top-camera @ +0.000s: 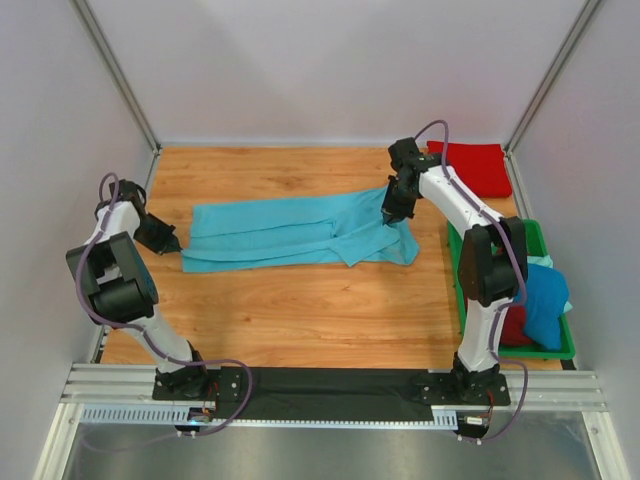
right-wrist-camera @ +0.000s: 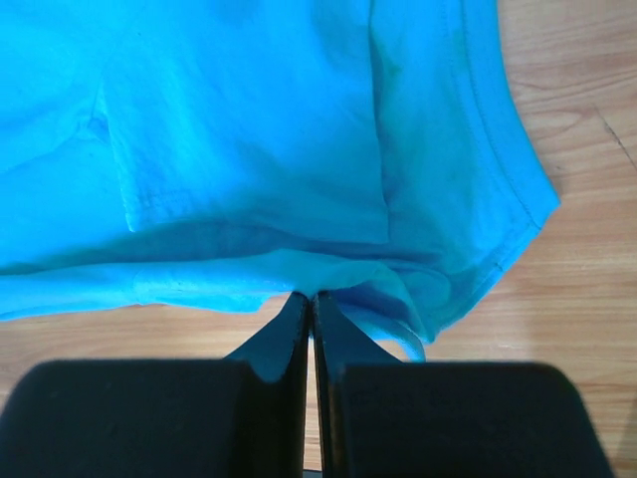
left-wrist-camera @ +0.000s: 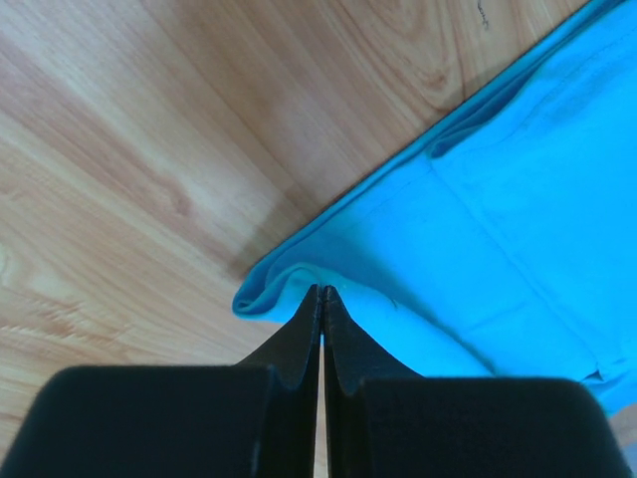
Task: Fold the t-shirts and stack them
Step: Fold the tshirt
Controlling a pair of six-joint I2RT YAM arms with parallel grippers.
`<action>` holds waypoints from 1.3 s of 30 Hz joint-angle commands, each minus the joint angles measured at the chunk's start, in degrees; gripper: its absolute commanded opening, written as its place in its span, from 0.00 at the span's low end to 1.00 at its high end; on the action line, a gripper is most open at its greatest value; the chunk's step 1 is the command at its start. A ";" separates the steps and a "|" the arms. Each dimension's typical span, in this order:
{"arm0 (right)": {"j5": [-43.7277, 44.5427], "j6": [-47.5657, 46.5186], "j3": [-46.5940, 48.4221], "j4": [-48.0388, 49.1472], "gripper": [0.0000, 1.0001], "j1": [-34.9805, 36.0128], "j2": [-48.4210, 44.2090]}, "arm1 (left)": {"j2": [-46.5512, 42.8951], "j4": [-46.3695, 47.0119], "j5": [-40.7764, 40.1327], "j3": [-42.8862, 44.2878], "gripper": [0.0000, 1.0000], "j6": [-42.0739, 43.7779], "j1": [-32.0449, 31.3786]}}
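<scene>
The turquoise fold (top-camera: 290, 246) is stretched straight between the robot's two grippers, so the right gripper should go on carrying it toward the shirt's back edge (top-camera: 345, 195) until it lies flat, and then let go.
A light turquoise t-shirt (top-camera: 290, 233) lies stretched left to right across the wooden table, folded lengthwise into a long band. My left gripper (top-camera: 176, 243) is shut on its left corner (left-wrist-camera: 261, 295), where the cloth bunches at the fingertips. My right gripper (top-camera: 389, 216) is shut on the shirt's right part, pinching a fold of turquoise cloth (right-wrist-camera: 328, 274) next to the hem. A bright red t-shirt (top-camera: 473, 165) lies folded at the back right corner. In the green tray sit a deeper blue t-shirt (top-camera: 545, 300) and a dark red one (top-camera: 513, 326).
The green plastic tray (top-camera: 533, 235) stands along the table's right edge, beside the right arm's base. White walls with metal posts close in the table on three sides. Bare wood (top-camera: 300, 310) shows in front of the turquoise shirt.
</scene>
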 commanded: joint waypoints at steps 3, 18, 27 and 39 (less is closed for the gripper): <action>-2.06 -0.62 4.89 -1.89 0.00 -1.30 2.55 | 1.35 0.77 0.85 3.94 0.00 -1.84 -0.74; -5.14 -0.10 9.11 -2.42 0.00 -4.99 7.73 | 8.73 -0.20 0.58 11.32 0.00 -2.98 -1.18; -6.02 -0.18 12.80 -3.04 0.03 -5.43 11.61 | 12.08 -1.25 0.85 15.37 0.00 -3.07 -2.76; -7.24 -2.64 23.51 -2.95 0.18 -8.59 19.78 | 13.92 -3.36 -0.91 20.81 0.18 -0.88 -3.03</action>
